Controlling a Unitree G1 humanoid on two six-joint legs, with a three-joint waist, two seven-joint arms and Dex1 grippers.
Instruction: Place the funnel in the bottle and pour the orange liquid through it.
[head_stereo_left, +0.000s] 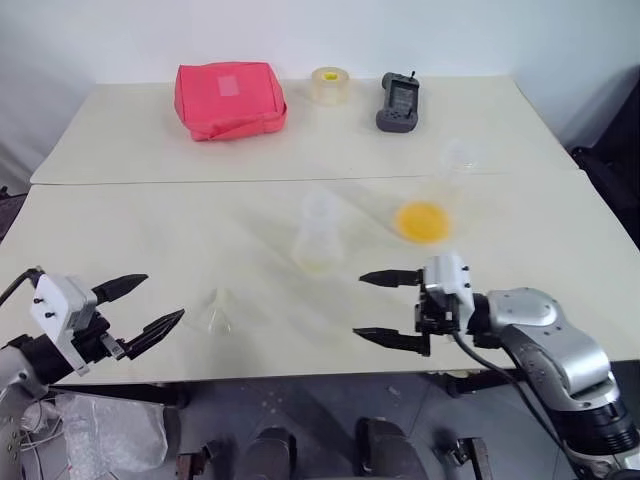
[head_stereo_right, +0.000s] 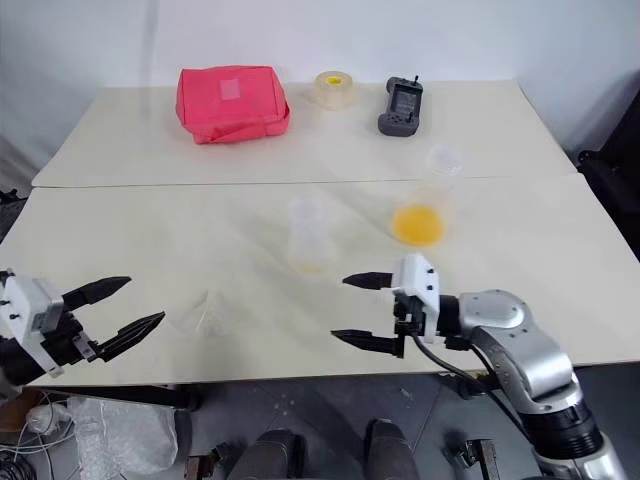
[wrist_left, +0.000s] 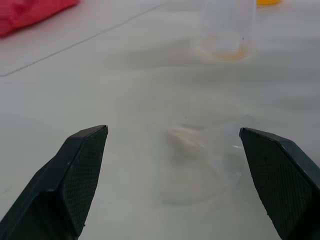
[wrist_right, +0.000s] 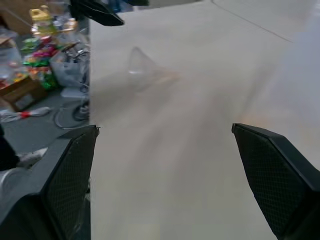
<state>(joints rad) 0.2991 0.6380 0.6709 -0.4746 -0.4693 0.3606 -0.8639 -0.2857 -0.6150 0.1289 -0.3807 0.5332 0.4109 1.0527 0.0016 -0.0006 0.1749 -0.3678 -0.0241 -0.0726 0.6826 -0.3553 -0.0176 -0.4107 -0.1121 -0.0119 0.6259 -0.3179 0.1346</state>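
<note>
The funnel's wide rim (wrist_left: 233, 156) is lined up with my left gripper's open fingers, so I should keep going forward until they straddle the funnel's near side (wrist_left: 215, 175) and close.
The small clear funnel (head_stereo_left: 218, 312) rests on the table near the front edge, and it is also visible in the left wrist view (wrist_left: 200, 160). My left gripper (head_stereo_left: 165, 298) is open just left of it, fingers pointing toward it, not touching. The clear bottle (head_stereo_left: 318, 235) stands upright mid-table with a faint yellow ring at its base. To its right stands a tall clear cup (head_stereo_left: 455, 160) holding the orange liquid (head_stereo_left: 422, 222). My right gripper (head_stereo_left: 358, 306) is open and empty in front of the bottle and cup, pointing left toward the funnel (wrist_right: 140, 67).
At the back lie a red pouch (head_stereo_left: 230, 100), a yellow-centred tape roll (head_stereo_left: 330, 85) and a black handheld device (head_stereo_left: 400, 102). A seam (head_stereo_left: 200, 183) divides the two tabletops. Both grippers hover at the table's front edge (head_stereo_left: 300, 375).
</note>
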